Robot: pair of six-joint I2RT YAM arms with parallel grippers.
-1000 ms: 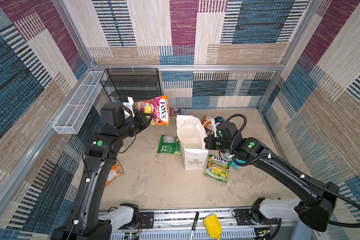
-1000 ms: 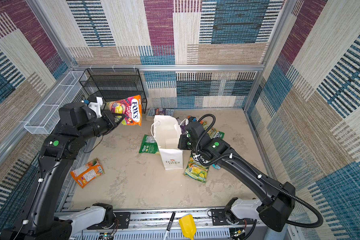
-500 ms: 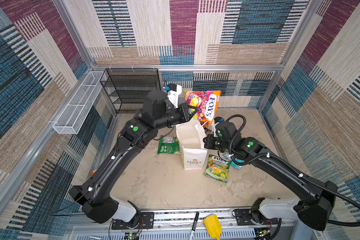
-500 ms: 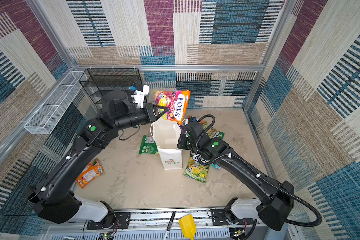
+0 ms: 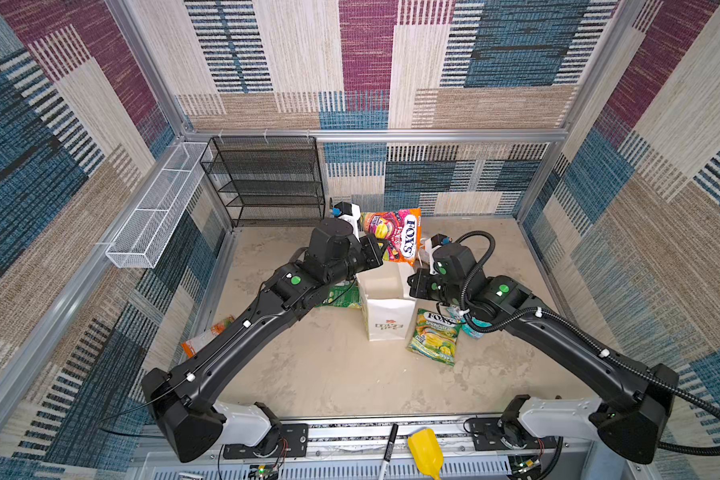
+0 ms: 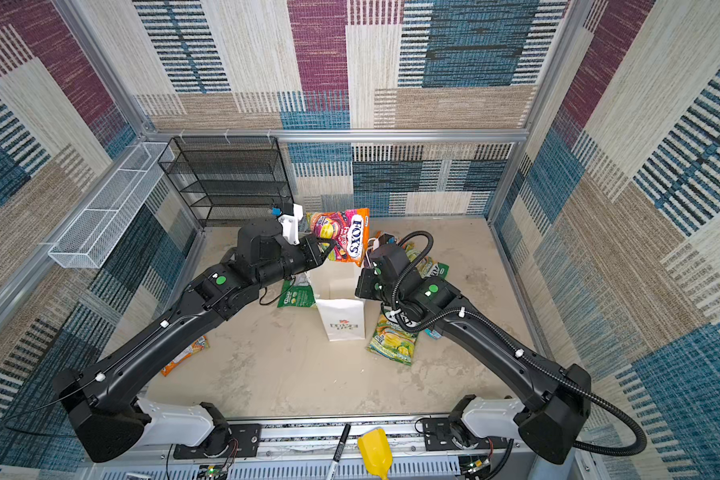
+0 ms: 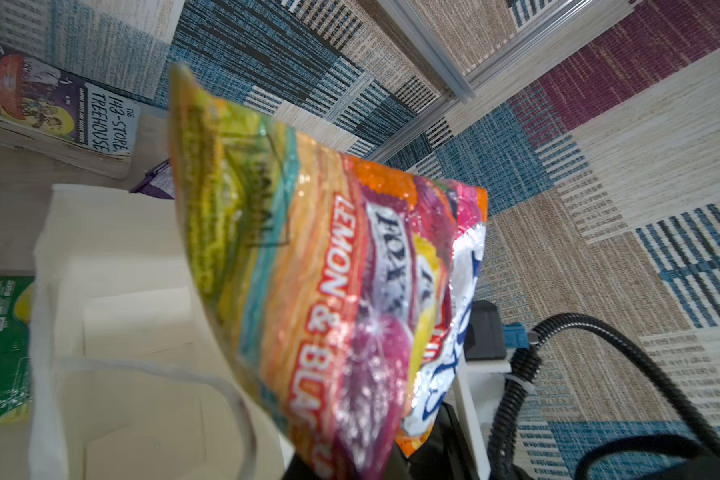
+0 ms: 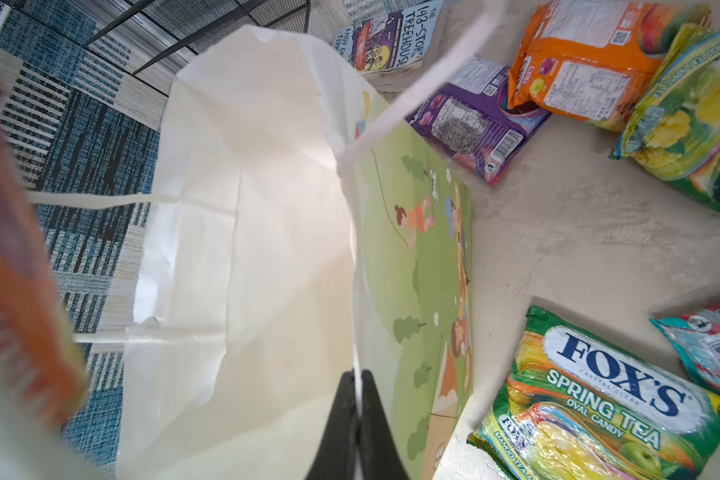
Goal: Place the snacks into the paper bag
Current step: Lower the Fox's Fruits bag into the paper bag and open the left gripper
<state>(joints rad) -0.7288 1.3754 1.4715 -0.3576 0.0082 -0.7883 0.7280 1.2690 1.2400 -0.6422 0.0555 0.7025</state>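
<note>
My left gripper keeps lowering the multicolour FOX'S packet [image 5: 397, 232] until it hangs inside the bag, then lets go, because the white paper bag's opening [image 5: 385, 282] is open under the packet.
The white paper bag [image 5: 387, 309] [image 6: 341, 320] stands upright mid-table, mouth open. My right gripper [image 8: 357, 376] [image 5: 410, 286] is shut on its rim, on the side with the green picnic picture. My left gripper [image 5: 381, 249] [image 6: 327, 245] is shut on a multicolour FOX'S packet [image 5: 395, 237] [image 7: 329, 291], which hangs over the bag's mouth at the far edge. On the table lie other snacks: a green one [image 5: 341, 296], a yellow-green FOX'S [image 5: 435, 336] [image 8: 599, 407], a teal one [image 8: 711, 345], a purple one [image 8: 474, 124], an orange one [image 8: 578, 58] and an orange one at the left [image 5: 206, 338].
A colourful book [image 8: 387, 45] [image 7: 59, 104] lies behind the bag. A black wire shelf [image 5: 267, 183] stands at the back left and a white wire basket [image 5: 154, 208] hangs on the left wall. A marker [image 5: 389, 449] and a yellow scoop [image 5: 425, 453] lie on the front rail.
My left arm has swung the FOX'S packet from the back left across to above the bag's mouth. The right gripper has kept its hold on the rim.
</note>
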